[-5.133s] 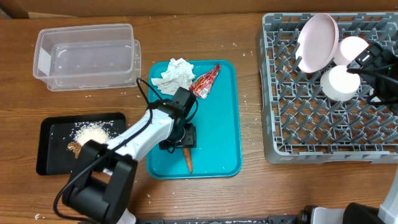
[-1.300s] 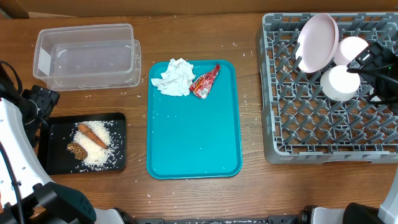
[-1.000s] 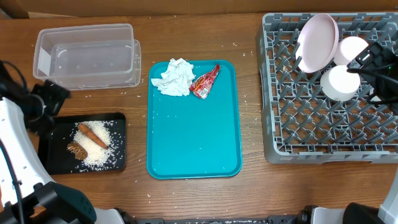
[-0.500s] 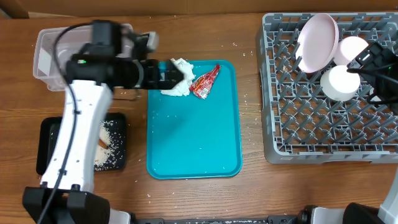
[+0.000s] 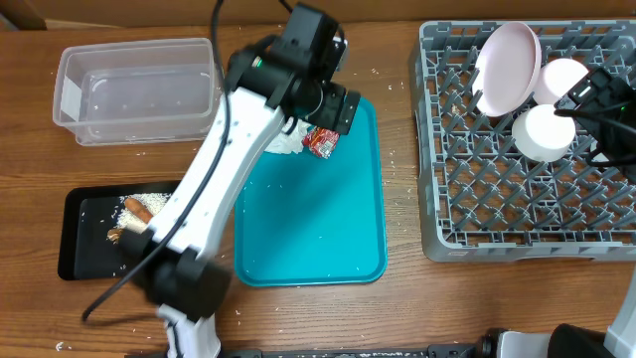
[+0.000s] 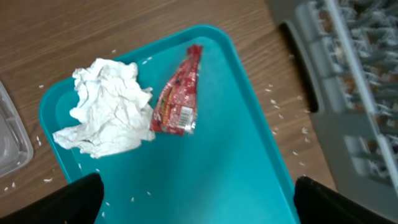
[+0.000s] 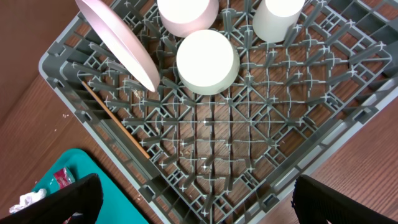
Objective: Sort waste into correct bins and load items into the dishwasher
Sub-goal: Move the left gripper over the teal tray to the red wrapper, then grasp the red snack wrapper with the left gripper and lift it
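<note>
My left gripper's open fingers are across the narrow width of the red snack wrapper [image 6: 181,93], so I go on down before they close on its barcode end [image 6: 178,120].
My left gripper [image 5: 336,111] [image 6: 199,208] is open and empty, hovering above the far end of the teal tray [image 5: 318,219], just above the red snack wrapper [image 5: 320,143] [image 6: 177,99] and beside the crumpled white napkin [image 6: 106,109]. The arm partly hides the napkin from overhead. The carrot [image 5: 137,207], brown lump [image 5: 117,235] and rice lie in the black tray [image 5: 75,249]. The clear tub [image 5: 139,89] is empty. The pink plate [image 5: 507,65] [image 7: 118,37], two bowls [image 7: 206,61] [image 7: 186,12] and cup [image 7: 280,18] stand in the grey dish rack [image 5: 517,249]. My right gripper [image 5: 601,104] [image 7: 199,208] is open above the rack.
A thin strip of the wooden table shows through a slot in the rack's left side. Loose rice grains dot the teal tray and the wood around it. The rack's near half [image 7: 249,143] holds only pegs.
The carrot went from the teal tray into the black tray. My left arm then swung from the black tray up and right to above the wrapper. The right arm has not moved.
</note>
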Robot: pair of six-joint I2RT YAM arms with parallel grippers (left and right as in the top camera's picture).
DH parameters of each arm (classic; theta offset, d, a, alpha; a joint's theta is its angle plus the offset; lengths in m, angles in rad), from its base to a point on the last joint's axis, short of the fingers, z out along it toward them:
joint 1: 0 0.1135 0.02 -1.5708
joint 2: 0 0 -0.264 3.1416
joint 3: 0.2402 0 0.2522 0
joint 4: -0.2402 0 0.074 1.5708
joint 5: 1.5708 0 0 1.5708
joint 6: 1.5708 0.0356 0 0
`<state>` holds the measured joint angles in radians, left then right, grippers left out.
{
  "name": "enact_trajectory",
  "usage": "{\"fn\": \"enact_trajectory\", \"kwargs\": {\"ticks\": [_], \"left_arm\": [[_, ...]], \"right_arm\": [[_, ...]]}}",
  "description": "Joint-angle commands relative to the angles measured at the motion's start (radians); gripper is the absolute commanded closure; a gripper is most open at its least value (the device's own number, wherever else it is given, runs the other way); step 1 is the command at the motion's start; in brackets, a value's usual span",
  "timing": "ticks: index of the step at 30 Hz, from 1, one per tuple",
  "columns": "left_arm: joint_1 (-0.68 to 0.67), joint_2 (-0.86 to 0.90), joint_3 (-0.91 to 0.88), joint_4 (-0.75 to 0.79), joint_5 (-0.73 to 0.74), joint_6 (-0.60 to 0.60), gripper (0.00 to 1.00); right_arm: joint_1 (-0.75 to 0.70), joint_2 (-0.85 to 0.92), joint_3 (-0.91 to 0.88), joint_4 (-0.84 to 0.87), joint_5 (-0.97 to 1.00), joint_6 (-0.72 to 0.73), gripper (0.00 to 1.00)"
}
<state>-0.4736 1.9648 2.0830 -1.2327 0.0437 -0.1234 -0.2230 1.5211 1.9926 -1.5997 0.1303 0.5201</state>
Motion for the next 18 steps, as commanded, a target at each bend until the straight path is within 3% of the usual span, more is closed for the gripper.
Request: {"fn": "enact_trajectory", "kwargs": {"ticks": [1,8,18], "left_arm": [[0.009,0.183,0.155,-0.071,-0.054,0.042,0.0],[0.008,0.334,0.164,-0.019,-0.055,0.058,0.0],[0.01,0.478,0.164,0.002,-0.056,0.08,0.11]], "right_arm": [[-0.004,-0.006,0.01,0.003,0.0,0.004,0.0],[-0.004,-0.006,0.01,0.003,0.0,0.005,0.0],[-0.004,-0.006,0.01,0.003,0.0,0.004,0.0]]}}
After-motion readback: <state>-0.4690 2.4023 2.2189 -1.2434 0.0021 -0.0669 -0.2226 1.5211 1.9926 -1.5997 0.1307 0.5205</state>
